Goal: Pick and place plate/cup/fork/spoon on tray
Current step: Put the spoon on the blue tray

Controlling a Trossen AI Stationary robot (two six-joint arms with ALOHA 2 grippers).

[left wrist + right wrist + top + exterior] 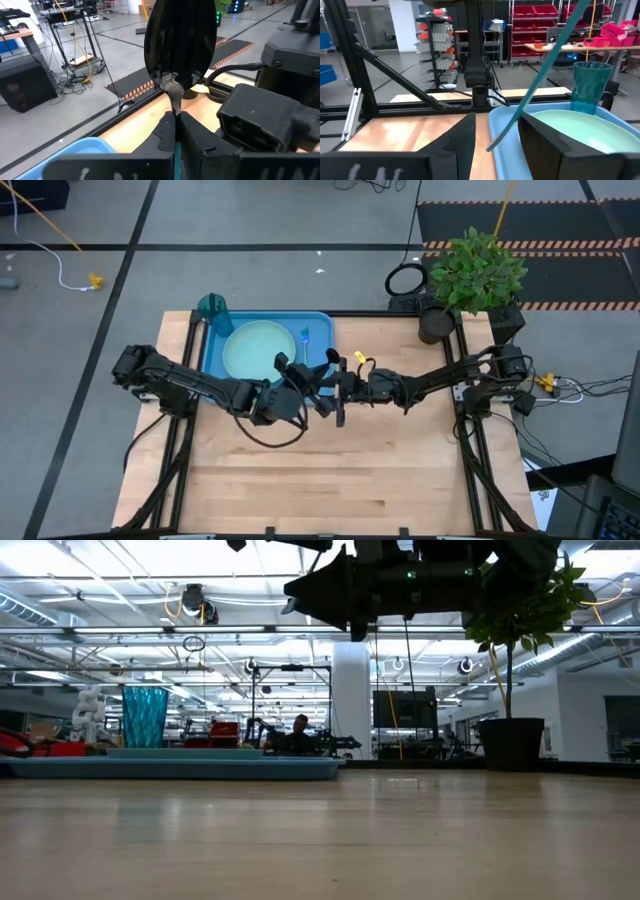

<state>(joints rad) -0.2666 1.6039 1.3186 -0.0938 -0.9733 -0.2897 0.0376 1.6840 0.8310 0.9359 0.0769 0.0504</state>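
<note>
My left gripper is pinching the spoon's neck, with the spoon's handle running back through its fingers. My right gripper should hold the handle while my left gripper regrips it.
The blue tray lies at the table's far left. On it rest the pale green plate, the teal cup in the far left corner, and the blue-handled fork right of the plate. My left gripper is shut on the spoon, whose dark bowl points away from it. My right gripper hovers close beside it, open. The spoon's thin light blue handle slants past the right fingers, its free end showing between them. Both grippers are well above the table by the tray's near right corner. My left gripper pinches the spoon's neck, just below the bowl, between its two fingers. The fingers lie across the spoon. The bowl stands up above the fingers and the handle hangs down below them. The spoon is lifted clear of the table.
A potted plant stands at the table's far right corner. The bare wooden table stretches toward the near edge. In the low view the tray and cup sit far left, the pot at right.
</note>
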